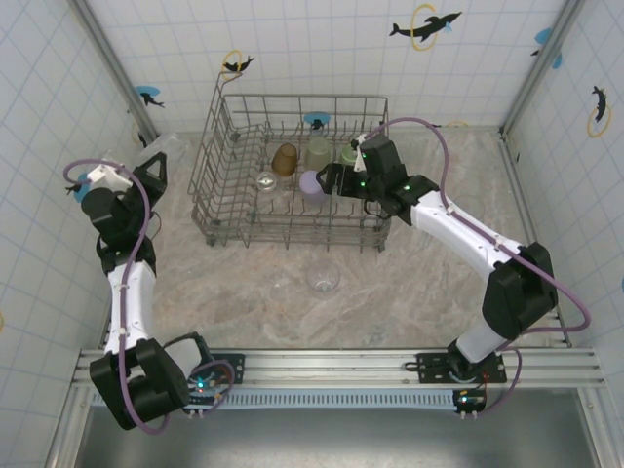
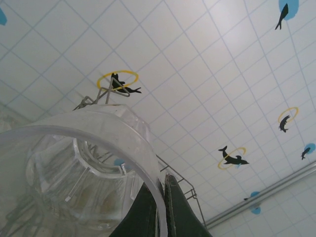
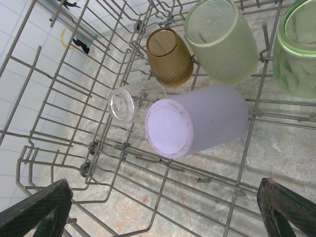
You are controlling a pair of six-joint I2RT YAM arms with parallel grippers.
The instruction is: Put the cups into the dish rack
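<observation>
My left gripper is holding the clear cup (image 2: 89, 134) by its rim. My open right gripper should keep moving toward that cup's free bottom end and close there.
The grey wire dish rack (image 1: 222, 210) stands at the back middle of the table. Inside it lie an amber cup (image 1: 284, 159), two pale green cups (image 1: 318, 151) (image 1: 348, 154), a lilac cup (image 1: 313, 185) and a clear cup (image 1: 265, 181). My right gripper (image 1: 332, 180) hovers open over the rack's right side, just above the lilac cup (image 3: 197, 126), with nothing between its fingers (image 3: 39, 210). My left gripper (image 1: 154, 174) is raised left of the rack, shut on the rim of a clear cup (image 2: 74, 173). Another clear cup (image 1: 323, 279) stands on the table in front of the rack.
Tiled walls with dolphin stickers (image 1: 425, 26) close in the table on three sides. A second faint clear cup (image 1: 281, 286) sits left of the one in front of the rack. Open marble tabletop (image 1: 390, 302) lies between the rack and the arm bases.
</observation>
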